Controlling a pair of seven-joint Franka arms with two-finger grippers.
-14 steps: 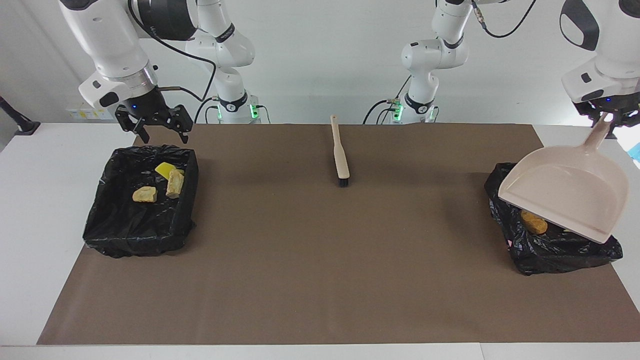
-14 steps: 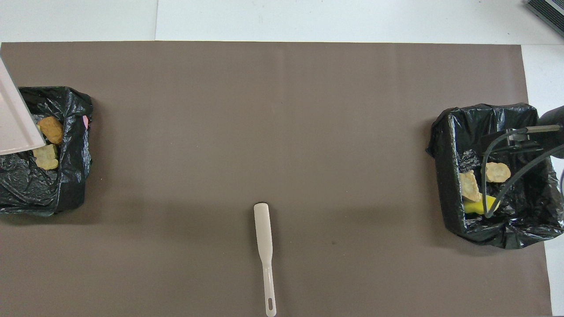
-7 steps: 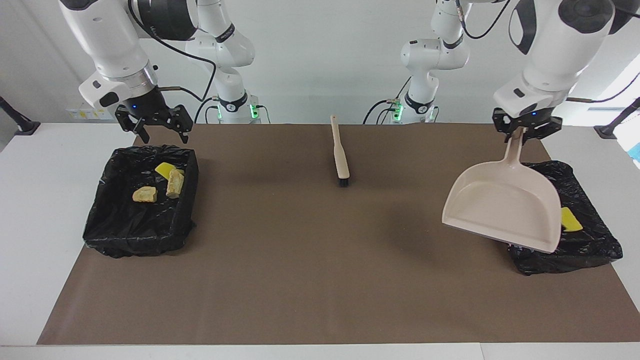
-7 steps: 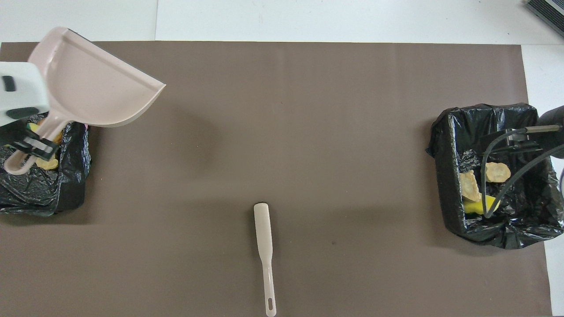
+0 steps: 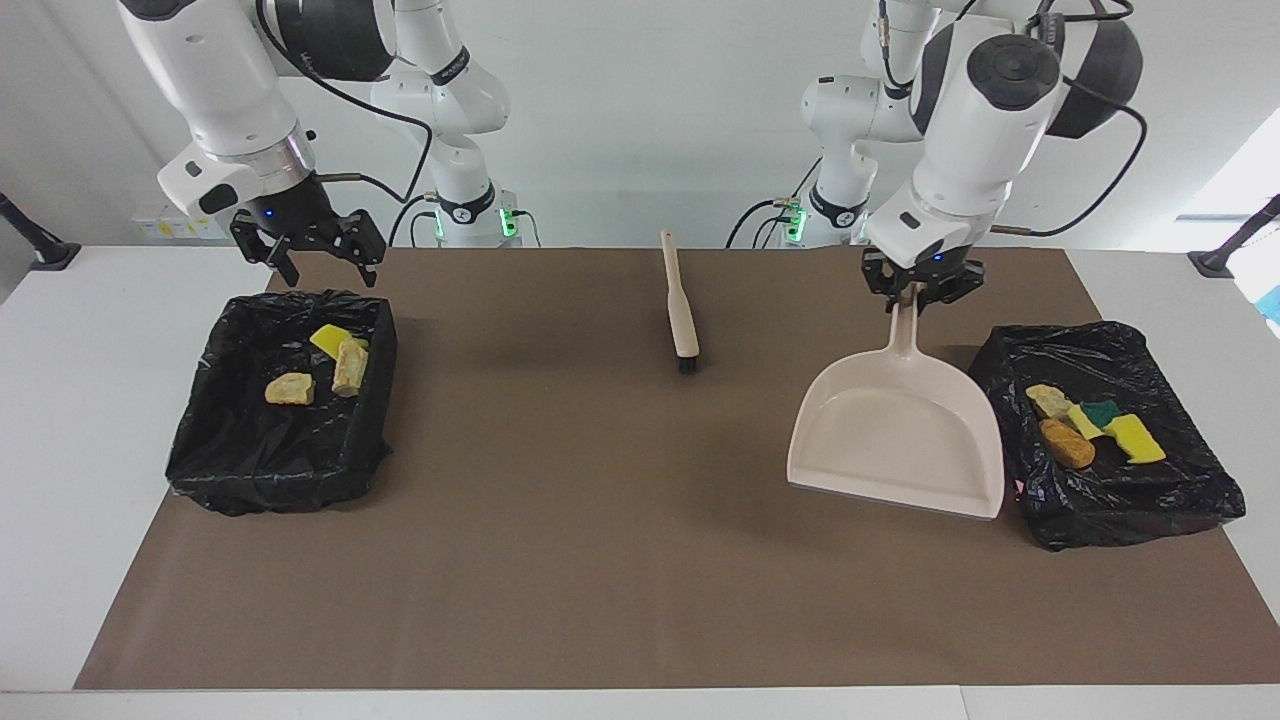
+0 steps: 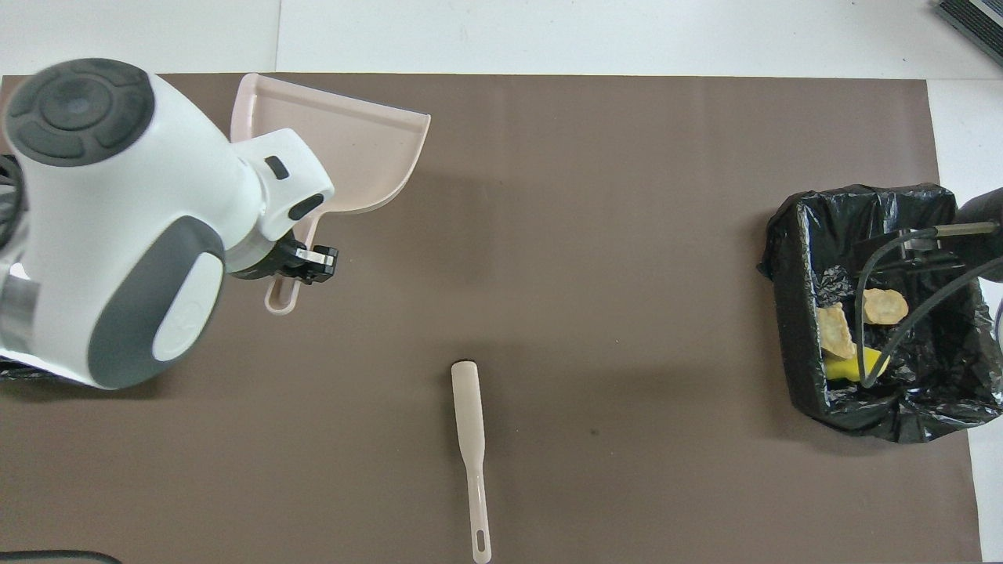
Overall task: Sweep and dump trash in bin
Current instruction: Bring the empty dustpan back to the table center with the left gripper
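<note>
The mat (image 5: 678, 474) past the brush's bristles is clear for the empty beige dustpan (image 5: 897, 432), so my left gripper should keep taking the dustpan there until it lies flat.
My left gripper (image 5: 915, 292) (image 6: 302, 265) is shut on the handle of the beige dustpan (image 5: 895, 440) (image 6: 353, 149). The pan is empty and is held above the brown mat beside the black-lined bin (image 5: 1180, 500) at the left arm's end. That bin holds trash: a tan chunk (image 5: 1048, 400), an orange-brown chunk (image 5: 1067, 446), a yellow-and-green sponge (image 5: 1098, 415) and a yellow sponge bit (image 5: 1136, 439). My right gripper (image 5: 325, 265) hangs open and empty over the robot-side rim of the other bin (image 5: 250, 470) (image 6: 909, 415), which holds three scraps (image 5: 349, 365) (image 6: 835, 330).
The beige brush (image 5: 682, 300) (image 6: 470, 446) lies on the mat midway between the arms, near the robots, bristles pointing away from them. In the overhead view my left arm covers the bin at its end. The brown mat (image 5: 600, 520) spans the table between the bins.
My left arm has swung the dustpan off its bin toward the table's middle, still holding it above the mat and uncovering the trash in that bin. The right arm has not moved.
</note>
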